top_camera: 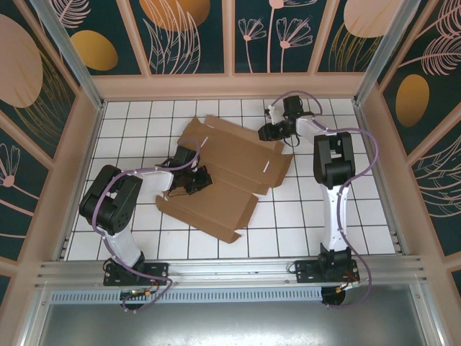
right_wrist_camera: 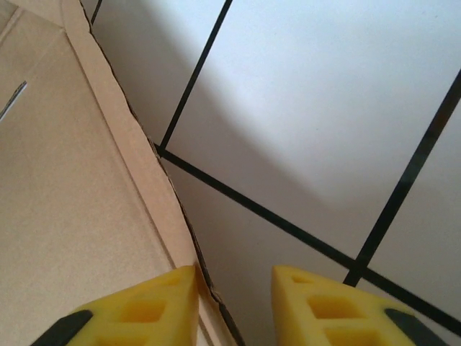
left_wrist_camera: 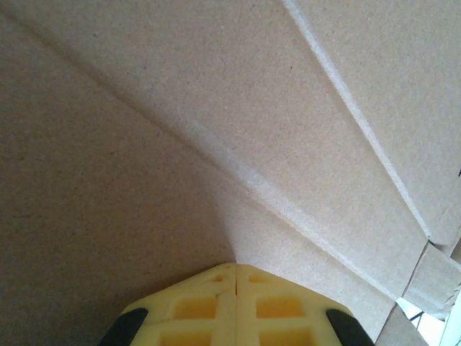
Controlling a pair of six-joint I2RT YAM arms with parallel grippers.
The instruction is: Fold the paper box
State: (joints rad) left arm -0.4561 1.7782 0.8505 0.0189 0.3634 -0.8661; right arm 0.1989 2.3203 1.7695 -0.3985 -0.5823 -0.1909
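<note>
I can see that the paper box is crooked with my right gripper at its far edge (top_camera: 248,131), so my left gripper should grab that edge's other end (top_camera: 208,120) and turn the box straight.
The paper box (top_camera: 230,166) lies unfolded on the white tiled floor, a brown die-cut sheet with flaps and creases. My left gripper (top_camera: 198,180) rests on its middle-left part. In the left wrist view this gripper (left_wrist_camera: 236,268) is shut, its yellow tips pressed together against the cardboard (left_wrist_camera: 216,108) near a crease, with nothing between them. My right gripper (top_camera: 265,133) is at the sheet's far right edge. In the right wrist view it (right_wrist_camera: 234,277) stands open, and the box's raw edge (right_wrist_camera: 72,180) runs between the fingers, close to the left fingertip (right_wrist_camera: 155,303).
The floor is white tiles with black grid lines (top_camera: 346,223). Wooden-framed walls (top_camera: 230,85) close the back and both sides. An aluminium rail (top_camera: 230,270) carrying both arm bases runs along the near edge.
</note>
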